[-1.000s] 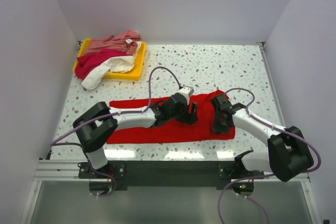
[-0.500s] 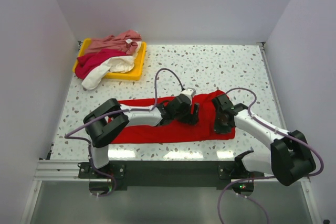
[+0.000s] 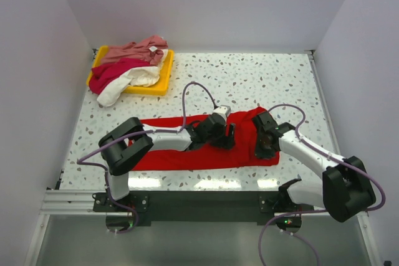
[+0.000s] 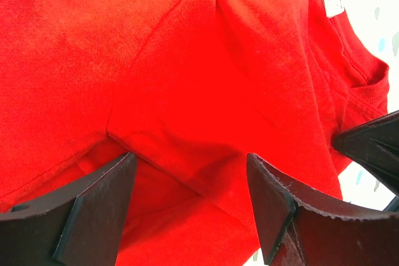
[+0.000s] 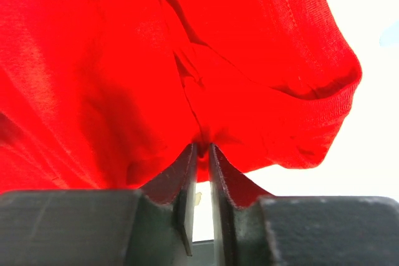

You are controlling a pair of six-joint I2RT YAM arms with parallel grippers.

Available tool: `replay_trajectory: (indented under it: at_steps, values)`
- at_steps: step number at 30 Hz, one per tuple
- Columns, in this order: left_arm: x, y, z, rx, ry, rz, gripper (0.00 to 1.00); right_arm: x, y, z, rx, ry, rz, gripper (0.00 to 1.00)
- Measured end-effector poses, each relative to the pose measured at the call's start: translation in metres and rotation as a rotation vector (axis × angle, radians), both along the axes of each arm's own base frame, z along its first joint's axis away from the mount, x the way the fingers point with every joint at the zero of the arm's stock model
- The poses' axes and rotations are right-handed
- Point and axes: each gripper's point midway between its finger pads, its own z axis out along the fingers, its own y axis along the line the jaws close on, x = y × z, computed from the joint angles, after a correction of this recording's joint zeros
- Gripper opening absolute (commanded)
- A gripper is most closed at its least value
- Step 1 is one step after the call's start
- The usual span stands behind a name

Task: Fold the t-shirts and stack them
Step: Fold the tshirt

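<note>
Next, my right gripper regrips the near corner, because the red t-shirt's upper layer bunches (image 5: 137,165) beside it. It should take that corner tip (image 5: 201,136) again and pull it out straight before folding further.
The bright red t-shirt (image 3: 187,154) lies as a long folded strip across the near half of the table. My left gripper (image 3: 225,135) is open, its jaws wide apart just above a seam of the red cloth (image 4: 187,91). My right gripper (image 3: 264,146) is shut on a pinch of the red t-shirt (image 5: 206,79) near its right end; that edge is lifted into a fold. The dusty pink t-shirt (image 3: 134,50), crimson-magenta t-shirt (image 3: 109,74) and cream-white t-shirt (image 3: 128,83) lie crumpled in a heap at the back left.
The heap rests on a shallow yellow tray (image 3: 159,82) at the table's back left corner. White walls close in the left, back and right sides. The speckled tabletop (image 3: 262,79) shows behind the red shirt.
The left arm reached a little further right over the red shirt, mostly before the last half second. The right gripper has stayed pinched on the cloth.
</note>
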Motion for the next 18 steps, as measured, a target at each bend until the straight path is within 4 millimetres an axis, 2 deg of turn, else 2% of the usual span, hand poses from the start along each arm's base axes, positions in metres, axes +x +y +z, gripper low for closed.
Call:
replay_trajectory:
  at_steps: [4,10,18]
  values:
    - [0.0,0.001,0.0,-0.002,-0.002,0.003,0.76,0.002,0.001,0.004,0.009,-0.018,0.0,0.0]
    - [-0.001,0.002,0.0,-0.001,-0.004,0.006,0.76,0.0,0.0,0.009,0.01,-0.027,0.0,0.0]
    - [-0.001,0.003,0.0,-0.001,-0.003,0.006,0.76,0.005,-0.004,0.034,0.004,-0.081,-0.005,0.0]
